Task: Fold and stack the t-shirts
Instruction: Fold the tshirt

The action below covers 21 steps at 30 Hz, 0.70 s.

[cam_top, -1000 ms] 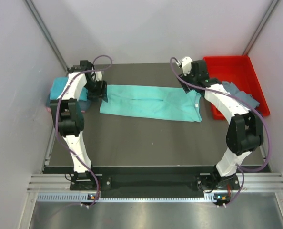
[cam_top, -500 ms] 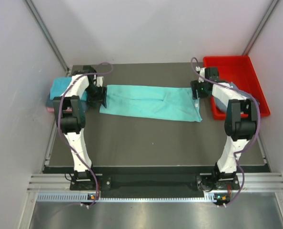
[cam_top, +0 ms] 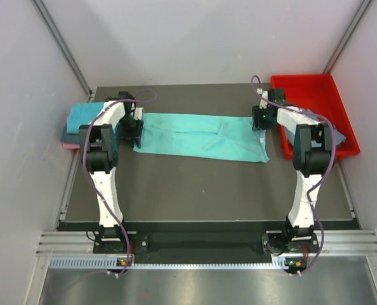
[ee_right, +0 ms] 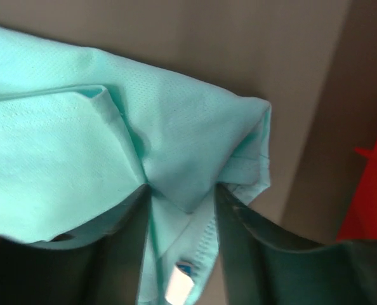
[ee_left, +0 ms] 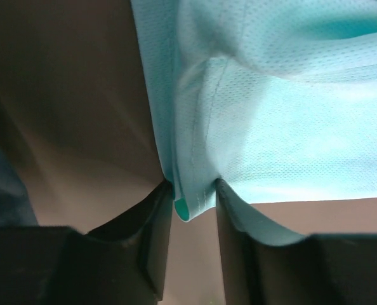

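Note:
The turquoise t-shirt stretches lengthwise from the stack to the tray. My right gripper should grab the bunched fold by its label and swing that end of the t-shirt outward.
A turquoise t-shirt lies folded into a long strip across the middle of the table. My left gripper is at its left end. In the left wrist view it is shut on the hem of the shirt. My right gripper is at the shirt's right end. In the right wrist view it is still open over a bunched corner of the shirt, with the label between the fingers. A teal t-shirt tops a folded stack at the left edge, with a pink t-shirt at the bottom.
A red tray stands at the back right and holds a crumpled slate grey-blue t-shirt. Its red wall also shows in the right wrist view. White walls close in the table at the left, back and right.
The right arm has swung round and its gripper has moved to the shirt's right end. The left arm has turned a little at the left end. The shirt has hardly shifted.

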{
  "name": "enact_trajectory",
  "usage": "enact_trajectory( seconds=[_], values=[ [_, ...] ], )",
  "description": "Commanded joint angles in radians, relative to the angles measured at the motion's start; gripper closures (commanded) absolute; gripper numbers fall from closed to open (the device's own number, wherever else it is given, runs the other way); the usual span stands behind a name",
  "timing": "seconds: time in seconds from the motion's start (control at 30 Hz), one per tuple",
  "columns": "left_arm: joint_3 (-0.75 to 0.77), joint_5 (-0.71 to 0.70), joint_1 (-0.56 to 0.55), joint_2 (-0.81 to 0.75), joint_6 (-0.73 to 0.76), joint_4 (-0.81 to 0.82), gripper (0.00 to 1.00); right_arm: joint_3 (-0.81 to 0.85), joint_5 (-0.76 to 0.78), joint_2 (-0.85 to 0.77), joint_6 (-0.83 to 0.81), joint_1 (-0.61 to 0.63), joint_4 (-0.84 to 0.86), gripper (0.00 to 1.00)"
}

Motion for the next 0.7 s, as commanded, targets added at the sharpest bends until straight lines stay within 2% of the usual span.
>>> enact_trajectory(
  seconds=[0.0, 0.03, 0.07, 0.17, 0.23, 0.33, 0.4, 0.43, 0.47, 0.53, 0.67],
  values=[
    [0.001, -0.022, -0.006, -0.014, 0.019, -0.002, 0.65, 0.060, -0.032, 0.022, 0.037, -0.001, 0.003, 0.58],
    [-0.002, -0.019, -0.006, -0.015, 0.019, -0.004, 0.67, 0.067, -0.033, 0.032, 0.039, -0.001, 0.003, 0.65],
    [-0.005, -0.018, -0.006, -0.022, 0.022, -0.005, 0.71, 0.077, -0.032, 0.038, 0.039, -0.001, 0.001, 0.78],
    [-0.017, -0.016, -0.035, -0.034, 0.026, -0.007, 0.78, 0.103, -0.026, 0.058, 0.037, -0.001, -0.007, 0.95],
    [-0.030, -0.007, -0.040, -0.045, 0.029, -0.011, 0.87, 0.119, -0.023, 0.072, 0.036, -0.003, -0.010, 0.98],
    [-0.045, -0.001, -0.046, -0.065, 0.031, -0.013, 0.88, 0.151, -0.023, 0.080, 0.036, -0.001, -0.011, 1.00],
    [-0.048, 0.001, -0.046, -0.072, 0.029, -0.013, 0.85, 0.163, -0.011, 0.074, 0.046, -0.001, -0.014, 0.85],
    [-0.048, 0.005, -0.048, -0.072, 0.029, -0.013, 0.82, 0.163, -0.011, 0.071, 0.048, -0.003, -0.017, 0.75],
    [-0.046, 0.005, -0.048, -0.069, 0.028, -0.015, 0.80, 0.154, -0.011, 0.066, 0.049, -0.004, -0.019, 0.62],
    [-0.043, 0.004, -0.048, -0.066, 0.026, -0.015, 0.78, 0.142, -0.010, 0.048, 0.049, -0.007, -0.025, 0.57],
    [-0.043, 0.007, -0.048, -0.066, 0.023, -0.013, 0.78, 0.079, -0.059, 0.006, 0.101, -0.027, -0.027, 0.55]
  ],
)
